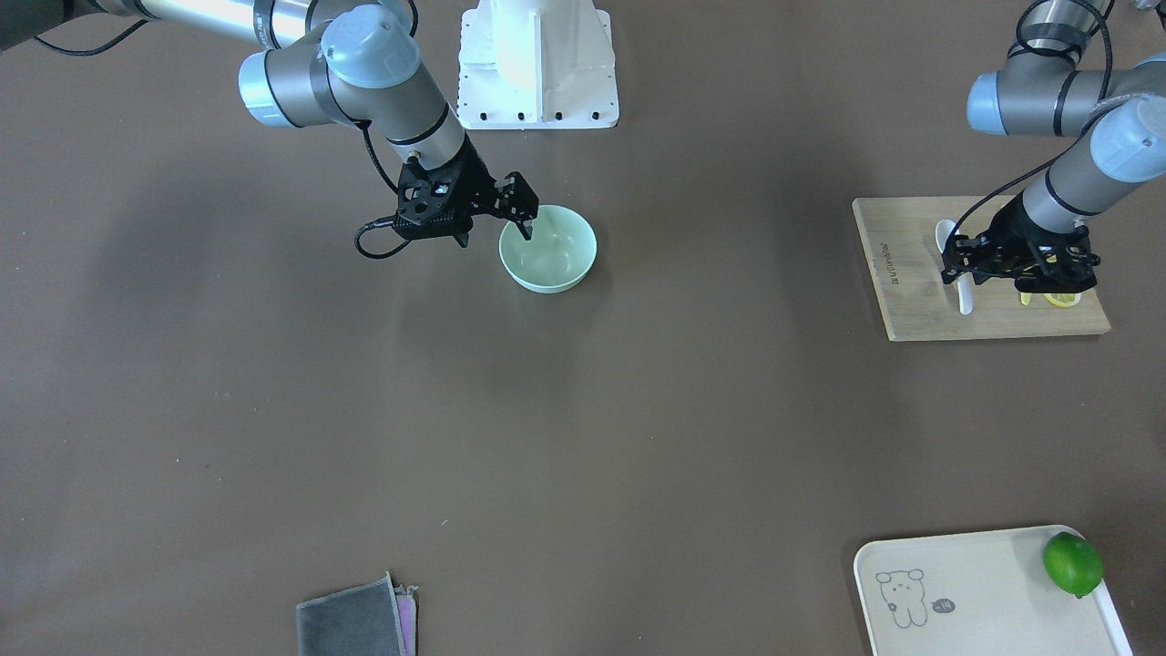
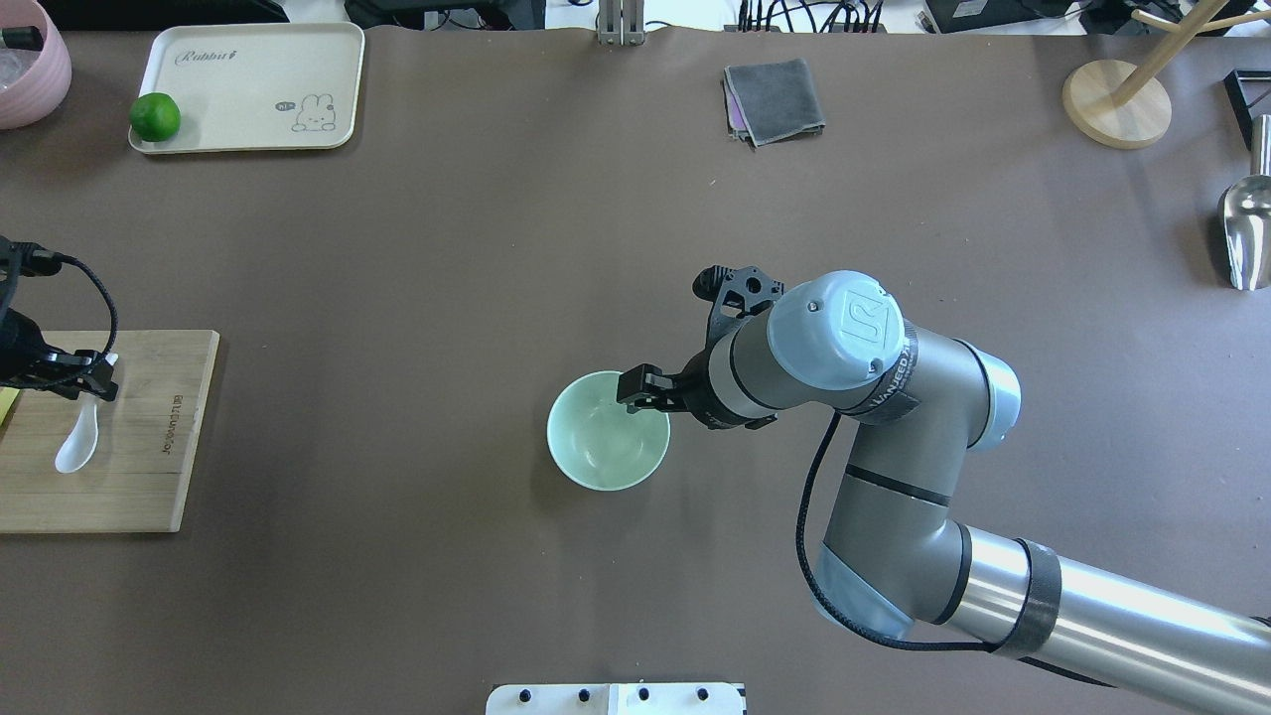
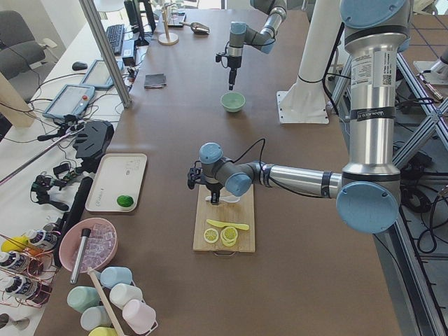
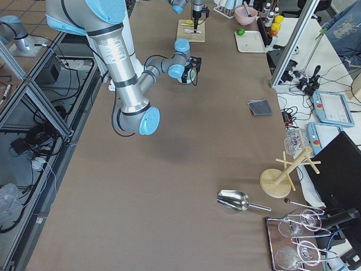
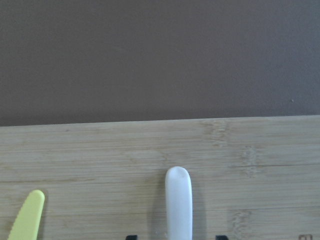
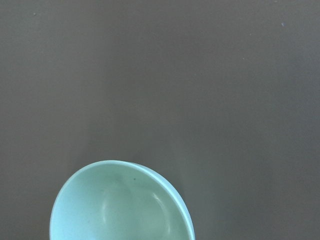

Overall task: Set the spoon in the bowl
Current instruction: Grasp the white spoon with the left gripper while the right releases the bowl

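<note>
The white spoon is roughly as long as the bowl [image 1: 548,250] is wide, so I expect its handle [image 1: 966,297] to lean over the bowl's rim once I lower the spoon in.
The white spoon [image 1: 964,293] lies on a bamboo cutting board [image 1: 911,301], far from the bowl. It also shows in the overhead view [image 2: 75,443]. My left gripper [image 1: 967,273] is down over the spoon's handle [image 5: 178,200], open, with a fingertip on each side of it. The pale mint-green bowl [image 1: 556,260] stands upright and empty near the middle of the table [image 2: 606,447]. My right gripper [image 1: 495,232] is open above the bowl's rim, with neither finger inside the bowl.
A yellow plastic knife [image 5: 27,216] and lemon slices [image 1: 1061,299] also lie on the board. A cream tray [image 1: 984,583] with a lime [image 1: 1072,564] is at the table's far left corner. A grey folded cloth [image 1: 355,620] lies at the far edge.
</note>
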